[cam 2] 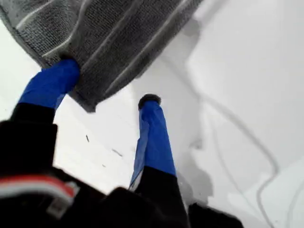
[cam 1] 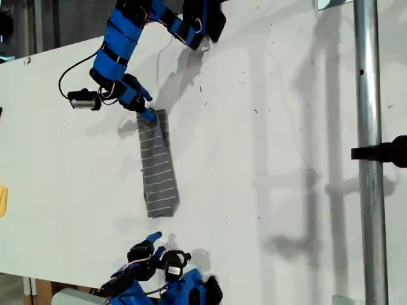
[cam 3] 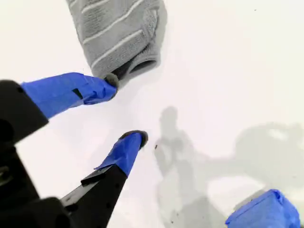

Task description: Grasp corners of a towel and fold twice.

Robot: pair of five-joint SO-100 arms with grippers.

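I expect the strip (cam 1: 158, 166) to curl and double back on itself when I fold it, because the towel's corner (cam 2: 71, 59) dents limply around a blue finger.
The dark grey striped towel (cam 1: 158, 165) lies folded into a narrow strip on the white table (cam 1: 267, 127). My first gripper (cam 1: 145, 109) is at the strip's far end in the exterior view. It stands open (cam 2: 108, 83): one blue finger (cam 2: 50, 85) touches the edge of the towel's corner (cam 2: 90, 102), while the other finger (cam 2: 151, 128) hangs over bare table beside the towel (cam 2: 104, 33). My second gripper (cam 1: 152, 244) is open (cam 3: 124, 109) just short of the strip's near end, apart from the towel (cam 3: 118, 33), whose folded layers show there.
A metal pole (cam 1: 367, 159) with a black clamp (cam 1: 389, 151) runs down the exterior view's right. A small yellow object (cam 1: 2, 200) sits at the exterior view's left edge. A black cable (cam 1: 70, 73) loops beside the first arm.
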